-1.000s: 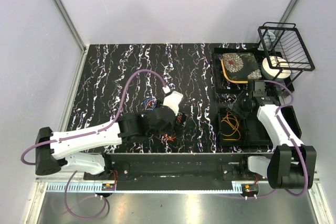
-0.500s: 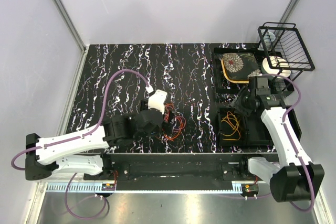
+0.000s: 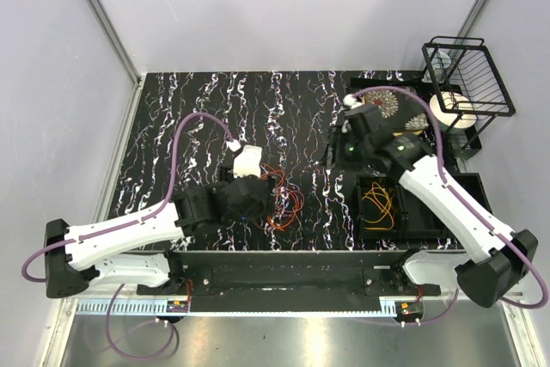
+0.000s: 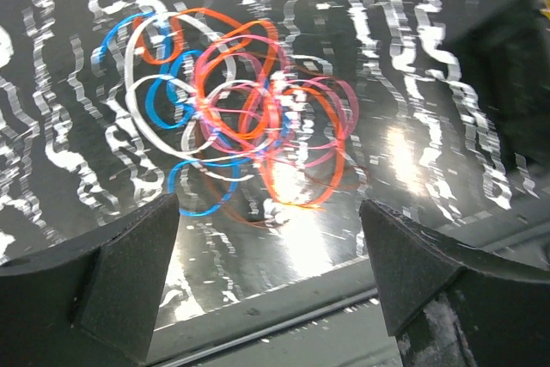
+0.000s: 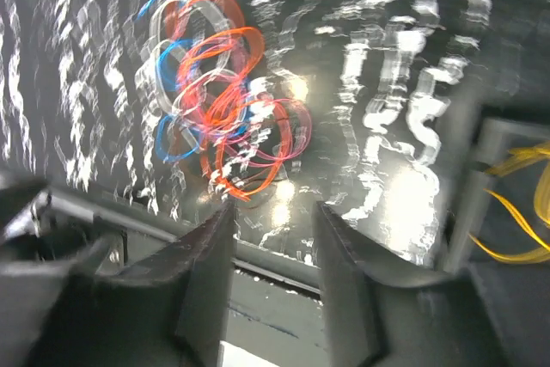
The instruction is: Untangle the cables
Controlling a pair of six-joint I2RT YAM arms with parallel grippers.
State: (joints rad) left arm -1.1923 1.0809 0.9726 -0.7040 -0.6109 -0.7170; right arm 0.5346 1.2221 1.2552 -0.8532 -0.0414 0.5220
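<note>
The brown cable (image 4: 254, 223) will slip free and leave the tangle behind when I lift it, because thin brown strands of cable (image 4: 356, 183) stray out past the orange loops.
The cables (image 3: 285, 202) lie as one tangle of orange, red, blue and pale loops on the black marbled table, near its front edge. My left gripper (image 3: 260, 202) sits just left of the tangle, well above the table. In the left wrist view the tangle (image 4: 241, 118) lies ahead of my left gripper (image 4: 268, 221), which is wide open with nothing between its jaws. My right gripper (image 3: 338, 154) hangs above the table, to the right of the tangle and beyond it. The right wrist view shows the tangle (image 5: 222, 118) ahead of my open, empty right gripper (image 5: 273, 217).
A black tray (image 3: 421, 228) at the right holds a yellow cable coil (image 3: 378, 204), also seen as a yellow coil (image 5: 516, 204) at the right wrist view's edge. Behind it are a flowered dish (image 3: 391, 102), a white roll (image 3: 451, 112) and a wire basket (image 3: 468, 75).
My left arm has drawn back to the left, uncovering the tangle. My right arm has swung from over the tray out to the table's middle, and its jaws stand a little wider.
</note>
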